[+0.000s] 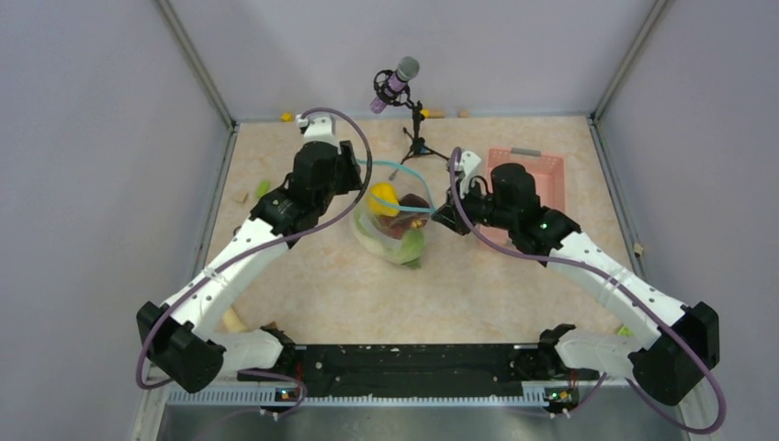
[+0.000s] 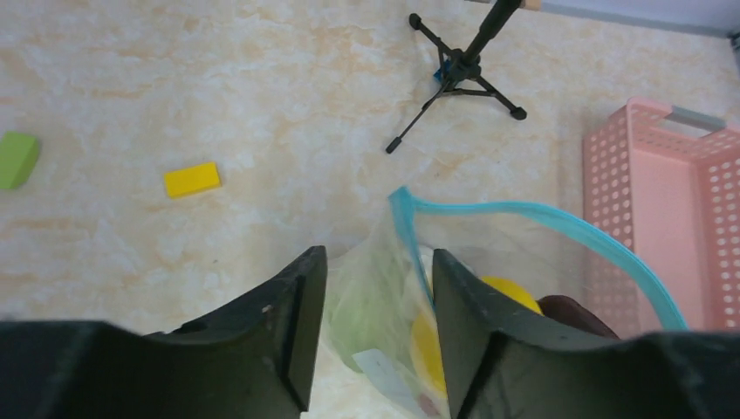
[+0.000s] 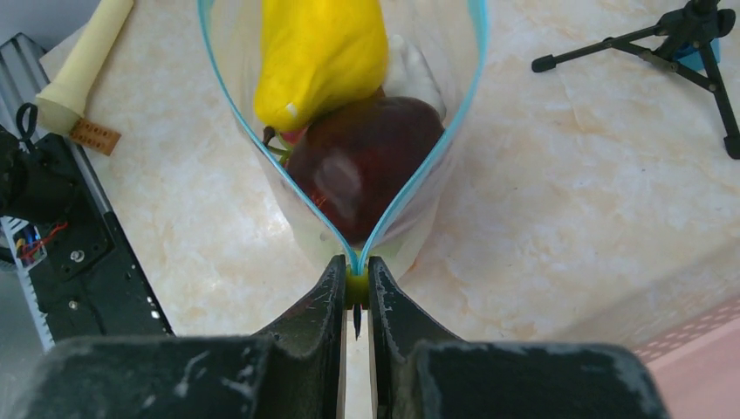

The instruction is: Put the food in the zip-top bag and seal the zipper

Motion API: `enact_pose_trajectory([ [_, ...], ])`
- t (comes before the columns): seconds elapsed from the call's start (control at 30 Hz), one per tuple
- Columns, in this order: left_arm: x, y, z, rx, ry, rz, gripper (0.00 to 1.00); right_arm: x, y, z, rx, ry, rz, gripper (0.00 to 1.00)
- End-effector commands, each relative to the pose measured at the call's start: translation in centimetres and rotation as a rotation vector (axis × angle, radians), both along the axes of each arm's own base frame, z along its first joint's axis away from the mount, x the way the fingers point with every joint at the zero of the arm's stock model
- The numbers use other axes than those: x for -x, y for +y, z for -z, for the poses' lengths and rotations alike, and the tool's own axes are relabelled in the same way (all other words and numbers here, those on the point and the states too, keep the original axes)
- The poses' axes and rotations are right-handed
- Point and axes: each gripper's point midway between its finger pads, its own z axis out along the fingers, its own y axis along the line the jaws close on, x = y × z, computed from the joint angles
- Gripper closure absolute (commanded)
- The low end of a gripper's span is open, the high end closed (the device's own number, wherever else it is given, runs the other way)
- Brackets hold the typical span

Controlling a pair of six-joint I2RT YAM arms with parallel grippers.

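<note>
The robot's right gripper has the yellow slider [image 3: 357, 285] with the zipper gaping ahead of it, so the left gripper should pinch the zipper there [image 3: 359, 255] before the right gripper takes the zipper's end.
The clear zip-top bag [image 1: 390, 241] sits mid-table with its mouth open, and the food is inside it: a yellow fruit [image 1: 383, 197], a dark red piece [image 1: 411, 220] and pale green cabbage [image 1: 407, 248]. The light blue zipper [image 1: 404, 209] spreads in a loop. My right gripper [image 3: 353, 266] is shut on the zipper's near end [image 3: 428, 166], with a small yellow slider [image 3: 355, 284] pinched between its jaws. My left gripper [image 2: 377, 262] is open, its jaws standing wide on either side of the bag's other corner [image 2: 375, 297] and the zipper end [image 2: 524, 214].
A pink lattice basket [image 1: 528, 175] stands right of the bag, behind my right arm. A microphone on a tripod [image 1: 395, 83] stands at the back. A yellow block [image 2: 192, 179] and a green block [image 2: 16, 159] lie to the left. A tan cylinder [image 3: 83, 65] lies near the bases.
</note>
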Motion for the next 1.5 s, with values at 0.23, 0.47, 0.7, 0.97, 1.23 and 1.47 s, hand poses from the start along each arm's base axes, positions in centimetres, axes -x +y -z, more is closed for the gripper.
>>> enact_pose_trajectory([
  [0.23,2.6,-1.9,-12.8,-0.145,-0.443,0.363,0.02,-3.0,-1.2,-6.0,-0.015,-0.262,-0.014,1.00],
  [0.47,5.8,-9.2,-9.9,-0.356,-0.593,0.973,0.02,-0.8,-0.5,-7.6,0.028,-0.420,-0.228,1.00],
  [0.7,7.7,-11.1,-8.6,-0.414,-0.616,1.216,0.02,2.6,0.2,-8.7,0.043,-0.556,-0.471,1.00],
  [0.97,11.4,-13.8,-8.0,-0.413,-0.664,1.453,0.02,4.2,0.7,-10.2,0.032,-0.581,-0.594,1.00],
  [1.23,10.8,-16.1,-5.6,-0.357,-0.537,1.528,0.02,4.5,0.2,-9.8,0.040,-0.570,-0.574,1.00],
  [1.47,10.3,-17.3,-2.2,-0.346,-0.386,1.591,0.05,4.1,-0.6,-8.7,0.080,-0.548,-0.510,1.00],
])
